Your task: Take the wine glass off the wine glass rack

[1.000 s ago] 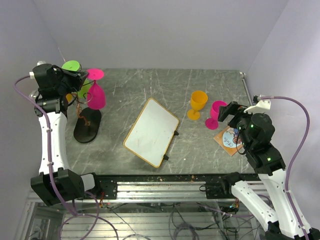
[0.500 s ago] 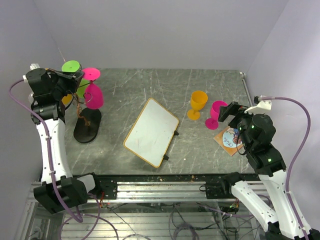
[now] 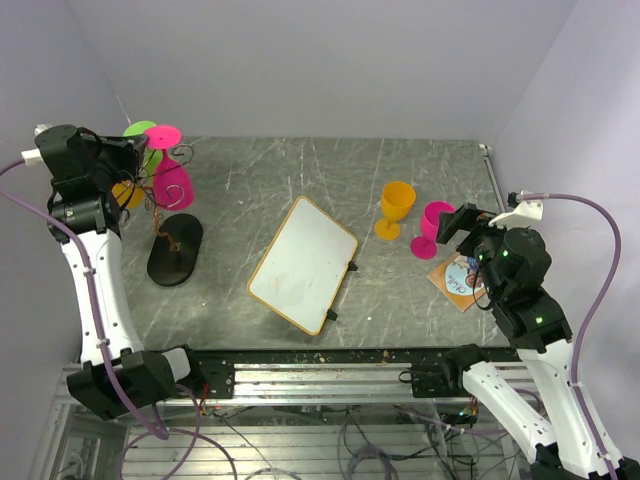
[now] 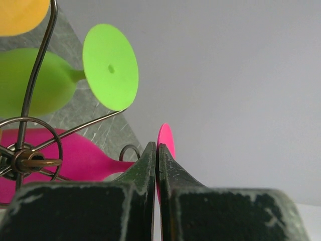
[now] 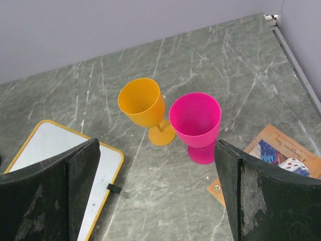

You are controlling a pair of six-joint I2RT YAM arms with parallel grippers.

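Note:
My left gripper is holding the upside-down pink glass by its foot [image 3: 163, 137], so next I pull the glass off the rack and pass the bowl [image 3: 173, 188] to my right gripper.
The wine glass rack [image 3: 172, 250] stands at the far left on its black oval base; its wire arms [image 4: 36, 80] show close up in the left wrist view. A pink wine glass [image 3: 170, 184] hangs upside down on it, next to a green one [image 3: 143, 131] and an orange one [image 3: 125, 193]. My left gripper [image 3: 128, 150] is shut on the rim of the pink glass's foot [image 4: 166, 136]. The pink stem [image 4: 118, 164] lies by a curled wire end. My right gripper [image 3: 455, 221] is open and empty above the right side of the table.
A white board with a yellow frame [image 3: 302, 263] lies mid-table. An orange goblet [image 3: 396, 207] and a pink goblet [image 3: 432, 226] stand upright at the right, beside a booklet [image 3: 458, 280]. The side wall is close behind my left arm.
My left gripper has moved left and back, still gripping the pink foot. The pink glass has swung left with it; the other hanging glasses have stayed in place. The right arm has not moved.

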